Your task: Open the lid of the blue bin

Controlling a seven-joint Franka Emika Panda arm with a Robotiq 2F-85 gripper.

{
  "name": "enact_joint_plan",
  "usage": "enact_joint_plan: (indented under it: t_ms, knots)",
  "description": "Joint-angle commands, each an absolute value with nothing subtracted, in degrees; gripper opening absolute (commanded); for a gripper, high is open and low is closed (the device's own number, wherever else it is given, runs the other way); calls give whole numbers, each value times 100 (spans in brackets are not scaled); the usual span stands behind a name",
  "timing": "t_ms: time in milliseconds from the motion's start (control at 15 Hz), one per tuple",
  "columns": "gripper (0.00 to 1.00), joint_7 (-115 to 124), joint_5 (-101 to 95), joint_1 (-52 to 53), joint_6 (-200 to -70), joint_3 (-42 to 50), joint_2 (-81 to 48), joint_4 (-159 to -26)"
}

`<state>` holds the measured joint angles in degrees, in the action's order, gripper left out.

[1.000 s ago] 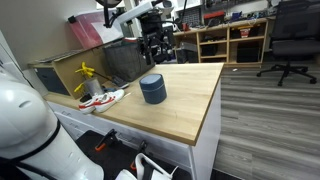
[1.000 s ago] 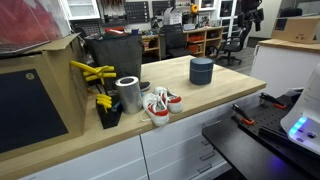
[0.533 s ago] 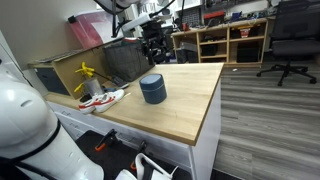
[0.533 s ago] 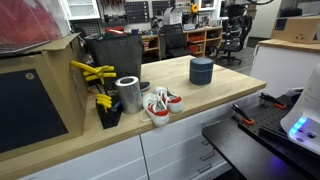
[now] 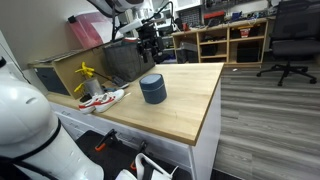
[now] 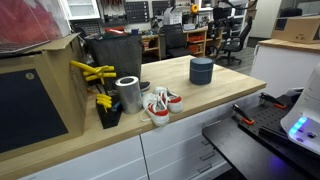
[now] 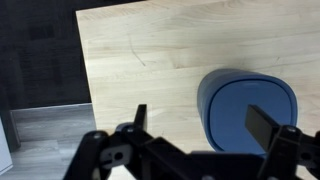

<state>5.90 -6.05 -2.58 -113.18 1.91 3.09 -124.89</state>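
My gripper will make the smooth lid (image 5: 152,79) pop up and stand open when it pushes down, as a thin seam (image 7: 210,108) sets the lid flush inside the blue bin's rim.
The blue bin (image 5: 152,90) is a small squat slate-blue cylinder standing on the wooden table (image 5: 190,105); it shows in both exterior views (image 6: 201,71). Its flat round lid (image 5: 151,80) lies closed on top. In the wrist view the lid (image 7: 252,108) fills the lower right. My gripper (image 7: 200,128) is open and empty, well above the table, its right finger over the lid and its left finger over bare wood. In an exterior view the gripper (image 5: 150,38) hangs high behind the bin.
A pair of red-and-white shoes (image 6: 160,104), a silver can (image 6: 128,93) and yellow tools (image 6: 92,73) sit at one end of the table. A large dark box with clear sides (image 5: 124,60) stands behind. The table's edge (image 7: 82,70) drops to the floor.
The arm has swung across toward the bin, moving left in both exterior views. The gripper stays open. The bin and lid have not moved.
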Motion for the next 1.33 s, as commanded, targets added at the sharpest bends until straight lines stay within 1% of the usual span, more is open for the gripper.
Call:
enact_joint_plan:
  t_ms: [0, 267, 333, 400, 533, 600, 933, 1067, 1267]
  knots:
    - [100, 797, -436, -166, -11344, 119, 0, -12266]
    - [100, 1008, -458, -71, -11632, 32, -270, -12314]
    - [75, 1015, -467, -40, -11705, 8, -338, -12311]
    - [74, 992, -411, -14, -11744, -4, -425, -12272]
    - [58, 1042, -338, 29, -11826, -22, -581, -12206]
    - [49, 1055, -298, 44, -11870, -27, -645, -12168]
    - [12, 982, 58, 107, -11999, -77, -699, -12120]
    - [1, 958, 94, 123, -12053, -99, -675, -12114]
    - [0, 904, 105, 142, -12056, -111, -734, -12096]
